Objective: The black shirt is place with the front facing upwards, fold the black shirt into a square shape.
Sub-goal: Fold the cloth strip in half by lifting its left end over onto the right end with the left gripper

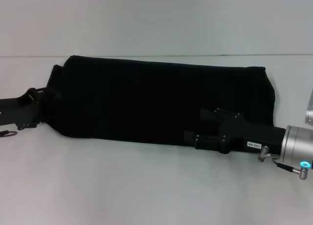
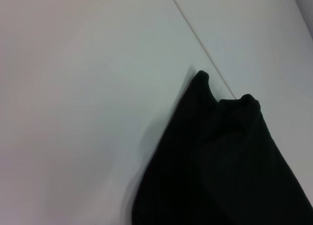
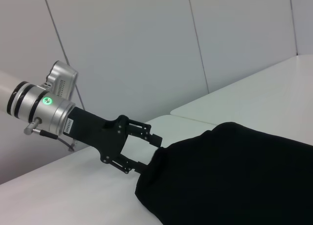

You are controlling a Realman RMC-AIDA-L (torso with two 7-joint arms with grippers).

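Note:
The fingers of my left gripper are spread flat over the black shirt's end [image 1: 53, 99], so next my left gripper moves back, turns and pinches the black shirt's end close to its front corner before pulling it.
The black shirt [image 1: 146, 100] lies folded into a long band across the white table [image 1: 146, 186], with no lettering showing. My left gripper [image 1: 45, 107] is at the band's left end, open, its fingers astride the cloth edge; the right wrist view shows this left gripper [image 3: 148, 154] the same way against the shirt [image 3: 234, 176]. My right gripper [image 1: 196, 126] hovers over the shirt's near right part, open with nothing between its fingers. In the left wrist view only a bunched end of the shirt [image 2: 220, 161] appears.
A thin seam [image 1: 29, 56] runs across the table behind the shirt. Bare tabletop lies in front of the shirt. Pale wall panels [image 3: 146, 39] stand behind the table.

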